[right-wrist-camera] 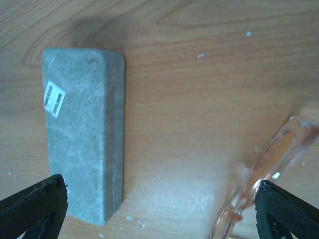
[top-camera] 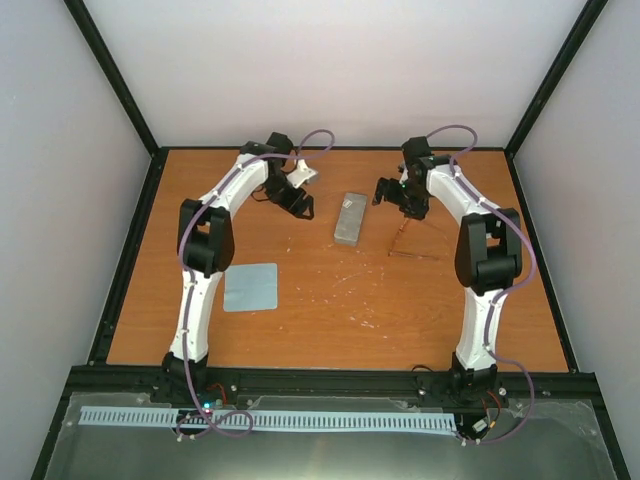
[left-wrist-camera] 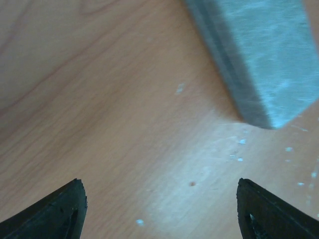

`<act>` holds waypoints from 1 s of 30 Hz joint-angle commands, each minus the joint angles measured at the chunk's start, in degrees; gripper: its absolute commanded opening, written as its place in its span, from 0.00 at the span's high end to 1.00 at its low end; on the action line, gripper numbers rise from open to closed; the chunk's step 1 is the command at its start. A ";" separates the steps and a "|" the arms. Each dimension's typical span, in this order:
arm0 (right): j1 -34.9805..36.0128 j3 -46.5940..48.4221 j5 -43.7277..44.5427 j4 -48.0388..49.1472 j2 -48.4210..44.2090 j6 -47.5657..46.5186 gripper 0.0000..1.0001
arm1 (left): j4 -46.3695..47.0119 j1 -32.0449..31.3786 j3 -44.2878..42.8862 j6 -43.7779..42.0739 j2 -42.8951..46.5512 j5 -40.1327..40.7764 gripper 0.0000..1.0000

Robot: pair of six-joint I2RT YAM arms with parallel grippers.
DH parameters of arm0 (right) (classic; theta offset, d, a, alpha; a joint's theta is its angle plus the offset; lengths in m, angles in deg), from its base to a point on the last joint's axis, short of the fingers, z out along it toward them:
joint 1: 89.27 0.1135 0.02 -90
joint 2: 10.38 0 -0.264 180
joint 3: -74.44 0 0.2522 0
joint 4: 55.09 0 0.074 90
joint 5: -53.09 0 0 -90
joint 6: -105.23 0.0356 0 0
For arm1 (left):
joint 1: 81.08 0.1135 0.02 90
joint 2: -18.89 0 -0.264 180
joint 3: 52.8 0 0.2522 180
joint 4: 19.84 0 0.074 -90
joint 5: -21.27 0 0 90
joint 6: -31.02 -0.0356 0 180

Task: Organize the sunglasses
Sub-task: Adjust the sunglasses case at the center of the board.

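Note:
The grey box lies off-centre and crooked to the fingers of the robot's left gripper, so next the right gripper grabs its labelled end and turns the box toward those fingers.
The sunglasses are clear pink plastic glasses lying on the table just right of the closed grey box. In the right wrist view their pale pink frame lies at the lower right, beside my right finger, and the grey box with a white label lies at the left. My right gripper hangs open over the bare wood between box and glasses. My left gripper is open and empty left of the box. A corner of the box shows in the left wrist view.
A flat pale blue-grey square cloth lies at the left front of the wooden table. Black frame posts and white walls enclose the table on three sides. Small white specks dot the wood.

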 commanded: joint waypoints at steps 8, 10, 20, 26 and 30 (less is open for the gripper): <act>5.22 -3.70 -2.51 -0.78 -7.27 -1.72 0.00 | 18.25 10.44 11.55 5.17 9.71 5.33 0.18; 5.56 -3.16 -1.39 -2.22 -7.06 -1.87 0.00 | 21.93 10.68 15.37 4.17 11.84 5.61 0.18; 6.03 9.75 6.64 -12.32 1.40 -5.55 0.00 | 28.41 10.69 21.94 5.61 13.96 -1.59 0.17; 9.82 19.85 7.61 -16.91 10.63 -5.93 0.00 | 29.31 10.69 23.80 5.24 15.63 -1.72 0.17; 12.41 26.79 12.41 -20.11 17.52 -3.93 0.01 | 28.89 10.69 24.68 4.84 16.48 -0.79 0.17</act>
